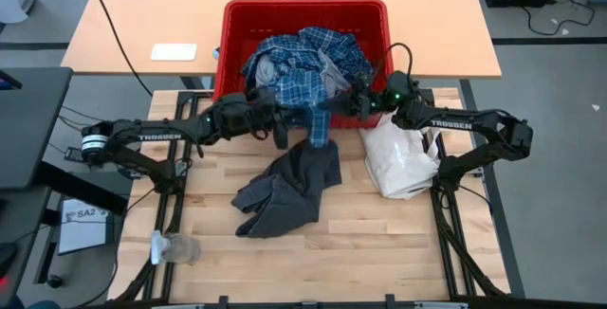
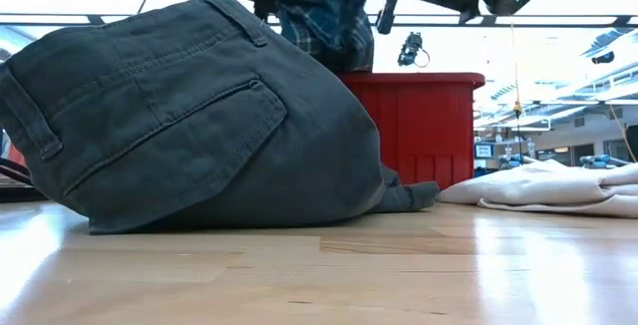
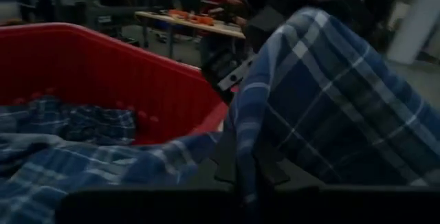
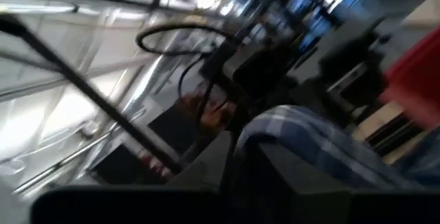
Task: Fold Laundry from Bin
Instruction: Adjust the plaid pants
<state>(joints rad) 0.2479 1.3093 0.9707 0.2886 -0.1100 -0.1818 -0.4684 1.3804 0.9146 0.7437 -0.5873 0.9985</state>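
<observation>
The plaid pants are hanging over the bin's near rim [image 1: 319, 122] next to the dark grey trousers, so my grippers should first put the plaid pants back into the red bin [image 1: 318, 51].
The red bin [image 1: 303, 13] stands at the table's far edge with the blue-and-white plaid garment [image 1: 308, 63] heaped in it. One part of the plaid garment is drawn out over the bin's near rim and hangs between my two grippers; it also shows in the low view [image 2: 329, 16]. My left gripper [image 1: 281, 127] is at its left and my right gripper [image 1: 343, 107] at its right, both shut on it. Dark grey trousers [image 1: 289, 188] lie crumpled on the table in front of the bin, and they fill the low view [image 2: 199, 116]. My left gripper holds a fold of the plaid garment [image 3: 240, 162] that runs down between its dark fingers, coming level from the table's left. The cloth drapes over the gripper, and the rest trails slack into the bin [image 3: 82, 80]. My right gripper holds the plaid garment's drawn-out part [image 4: 302, 138] from the table's right, just above the bin's near rim. The cloth lies over its fingers and hides the place of contact. The plaid garment hangs slack below it.
A white fabric bag [image 1: 398, 162] lies on the table's right, under my right arm. A small clear object [image 1: 175, 248] lies near the left front corner. Bare wood shows along the near edge. A second table stands behind the bin.
</observation>
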